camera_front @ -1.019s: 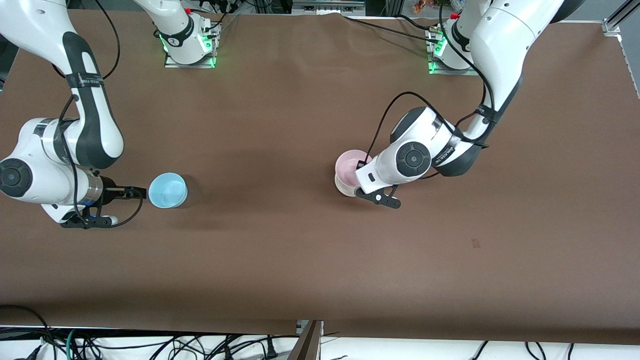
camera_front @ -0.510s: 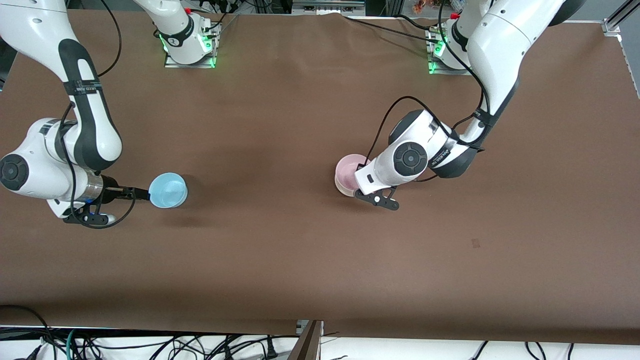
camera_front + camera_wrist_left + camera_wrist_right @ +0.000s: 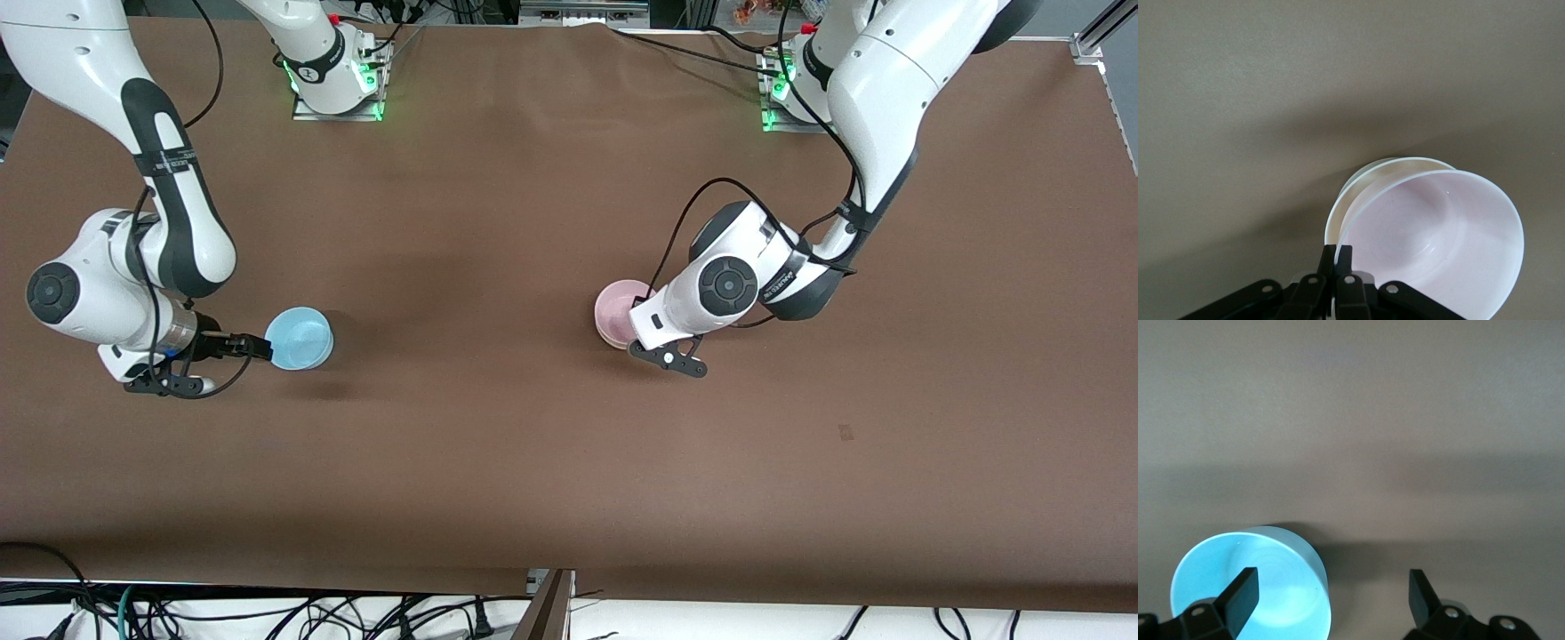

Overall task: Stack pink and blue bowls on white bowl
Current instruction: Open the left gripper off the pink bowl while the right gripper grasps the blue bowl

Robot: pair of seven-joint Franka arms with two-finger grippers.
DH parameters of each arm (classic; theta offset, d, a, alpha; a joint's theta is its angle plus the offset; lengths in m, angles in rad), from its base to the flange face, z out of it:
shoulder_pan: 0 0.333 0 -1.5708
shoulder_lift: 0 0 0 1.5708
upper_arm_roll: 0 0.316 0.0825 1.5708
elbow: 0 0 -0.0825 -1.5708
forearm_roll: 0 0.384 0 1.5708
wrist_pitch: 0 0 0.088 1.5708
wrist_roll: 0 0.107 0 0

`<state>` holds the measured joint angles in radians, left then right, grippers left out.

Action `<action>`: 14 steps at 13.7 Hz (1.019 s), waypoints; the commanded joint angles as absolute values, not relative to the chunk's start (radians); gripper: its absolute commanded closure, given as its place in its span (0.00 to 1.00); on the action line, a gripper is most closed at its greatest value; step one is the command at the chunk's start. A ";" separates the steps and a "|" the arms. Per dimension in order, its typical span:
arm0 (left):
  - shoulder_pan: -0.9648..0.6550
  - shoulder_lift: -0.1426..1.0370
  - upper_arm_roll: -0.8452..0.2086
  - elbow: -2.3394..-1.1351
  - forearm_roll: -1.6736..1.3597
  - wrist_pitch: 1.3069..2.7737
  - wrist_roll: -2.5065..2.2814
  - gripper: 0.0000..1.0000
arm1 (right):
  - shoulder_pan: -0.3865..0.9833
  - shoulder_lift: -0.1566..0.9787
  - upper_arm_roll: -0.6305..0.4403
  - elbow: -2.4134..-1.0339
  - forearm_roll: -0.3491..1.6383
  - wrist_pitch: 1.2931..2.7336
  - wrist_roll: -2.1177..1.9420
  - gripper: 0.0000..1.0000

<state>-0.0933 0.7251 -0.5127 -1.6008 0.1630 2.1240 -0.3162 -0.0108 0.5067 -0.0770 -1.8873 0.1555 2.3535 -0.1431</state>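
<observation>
I will lower the blue bowl (image 3: 300, 338), and it should go deep into the pink bowl and nearly cover it, because the blue bowl's side (image 3: 1300, 547) gets narrower toward its base.
The pink bowl (image 3: 615, 309) sits nested in the white bowl near the table's middle. In the front view the white bowl is almost wholly covered. In the left wrist view its rim (image 3: 1353, 190) shows just outside the pink bowl (image 3: 1438, 233). My left gripper (image 3: 635, 322) (image 3: 1337, 252) is shut on the pink bowl's rim. The blue bowl (image 3: 300, 338) (image 3: 1251, 587) stands upright toward the right arm's end of the table. My right gripper (image 3: 258, 347) (image 3: 1331, 587) is open at its rim, with one finger over the bowl's inside and the other outside the wall.
The brown table cloth (image 3: 498, 427) lies bare around the bowls. The arm bases (image 3: 333, 84) stand along the edge farthest from the front camera. Cables hang off the edge nearest the front camera.
My left gripper has lowered the pink bowl down into the white bowl, covering it. My right gripper has moved in to the blue bowl's rim.
</observation>
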 commanded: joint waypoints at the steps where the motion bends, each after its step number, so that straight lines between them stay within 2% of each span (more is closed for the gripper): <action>1: -0.098 0.716 -0.509 -1.618 0.195 2.140 -0.334 1.00 | -0.012 0.492 -0.075 -1.937 0.225 2.393 -0.198 0.01; 3: -0.098 0.716 -0.511 -1.618 0.195 2.140 -0.366 1.00 | -0.012 0.495 -0.077 -1.956 0.256 2.396 -0.265 0.01; 5: -0.123 0.716 -0.508 -1.618 0.196 2.140 -0.435 0.81 | -0.012 0.495 -0.077 -1.976 0.275 2.411 -0.281 0.01; 6: -0.126 0.715 -0.508 -1.618 0.196 2.140 -0.455 0.76 | -0.012 0.495 -0.075 -1.977 0.275 2.411 -0.282 0.01; 7: -0.126 0.713 -0.508 -1.618 0.198 2.138 -0.460 0.60 | -0.012 0.497 -0.077 -1.977 0.275 2.410 -0.285 0.01; 8: -0.124 0.712 -0.508 -1.618 0.198 2.138 -0.459 0.19 | -0.012 0.497 -0.077 -1.979 0.276 2.410 -0.301 0.05; 9: -0.124 0.710 -0.508 -1.618 0.199 2.137 -0.456 0.00 | -0.012 0.499 -0.077 -1.983 0.276 2.410 -0.304 0.12; 12: -0.112 0.695 -0.509 -1.618 0.210 2.119 -0.449 0.00 | -0.012 0.499 -0.077 -1.985 0.278 2.404 -0.305 0.43; 14: -0.104 0.658 -0.509 -1.608 0.215 2.053 -0.443 0.00 | -0.012 0.499 -0.077 -1.979 0.281 2.401 -0.310 0.62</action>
